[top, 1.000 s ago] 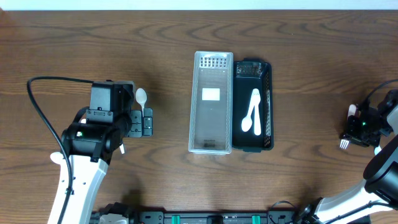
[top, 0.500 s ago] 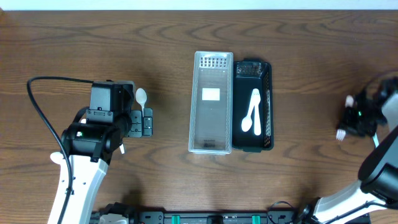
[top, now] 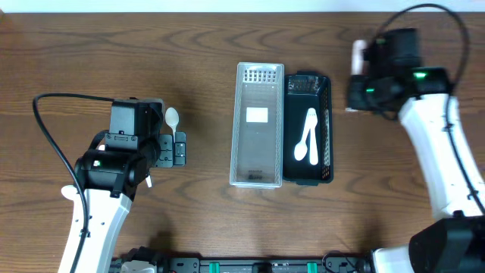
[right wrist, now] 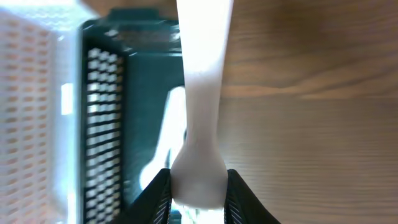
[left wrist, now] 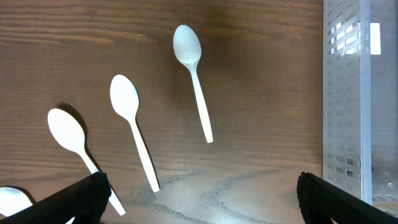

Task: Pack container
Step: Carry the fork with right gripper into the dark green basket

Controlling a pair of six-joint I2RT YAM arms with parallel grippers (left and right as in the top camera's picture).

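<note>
The white plastic utensil [top: 358, 57] is lined up with the black container's long side, so the robot's right gripper should keep going into the open container [top: 307, 125] and let go there.
A clear perforated container [top: 258, 155] stands mid-table with a black mesh container [top: 326, 136] touching its right side; a white spoon and a white fork [top: 306, 138] lie in the black one. My right gripper [top: 356, 85] hovers by the black container's far right corner, shut on a white plastic utensil [right wrist: 200, 93] that reaches past the fingertips. My left gripper [top: 179, 149] is open and empty on the left. In the left wrist view [left wrist: 199, 208] several white spoons [left wrist: 193, 81] lie on the wood ahead of it, one [left wrist: 78, 149] by the left finger [left wrist: 62, 199].
The clear container's wall shows at the right edge of the left wrist view [left wrist: 348, 93]. The black container [right wrist: 106, 112] and the clear one [right wrist: 31, 93] lie left of the held utensil in the right wrist view. Bare wood lies around both containers.
My right arm has swung from the table's right edge up and left to the black container's far right corner, carrying the white utensil. The left arm has not moved.
</note>
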